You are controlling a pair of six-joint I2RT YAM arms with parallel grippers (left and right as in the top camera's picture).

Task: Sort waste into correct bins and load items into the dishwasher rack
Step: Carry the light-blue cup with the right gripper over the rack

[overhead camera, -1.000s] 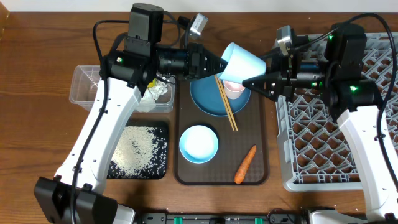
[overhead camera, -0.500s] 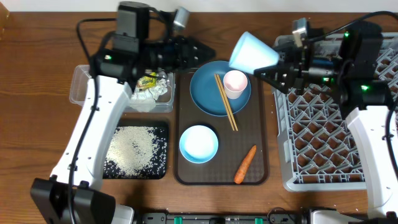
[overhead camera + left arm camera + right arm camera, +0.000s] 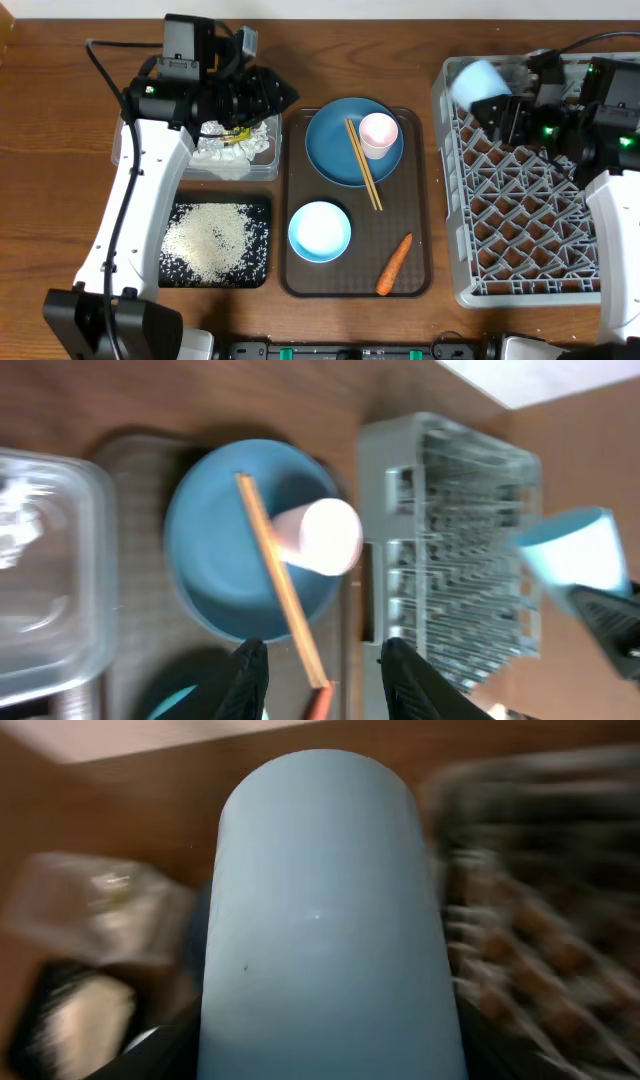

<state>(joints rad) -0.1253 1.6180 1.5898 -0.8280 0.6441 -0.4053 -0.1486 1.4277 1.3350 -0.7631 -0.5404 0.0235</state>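
Observation:
I should swing the light-blue cup [image 3: 476, 84] back above the open cells [image 3: 474, 138] with my right gripper and straighten it before I lower it, because it slants over the dishwasher rack's far corner.
My right gripper [image 3: 497, 102] is shut on the light-blue cup [image 3: 476, 80] and holds it tilted above the far-left corner of the grey dishwasher rack [image 3: 540, 215]. The cup fills the right wrist view [image 3: 320, 920]. My left gripper [image 3: 288, 95] is open and empty, beside the clear tub [image 3: 200, 165]. The blue plate [image 3: 338, 150] carries the pink cup [image 3: 378, 133] and the chopsticks [image 3: 364, 168]. The light-blue bowl [image 3: 320, 231] and the orange carrot [image 3: 394, 265] lie nearer the front. The left wrist view shows the plate [image 3: 220, 550], pink cup [image 3: 325, 535] and rack [image 3: 450, 550].
The plate, bowl and carrot rest on a brown serving tray [image 3: 420, 200]. The black tray with rice [image 3: 215, 240] lies at the front left. Crumpled wrappers [image 3: 235, 140] sit in the clear tub. The rack's lattice cells stand open.
My right gripper has carried the light-blue cup rightward from above the plate to over the rack's far-left corner. My left arm has drawn back to the left, empty.

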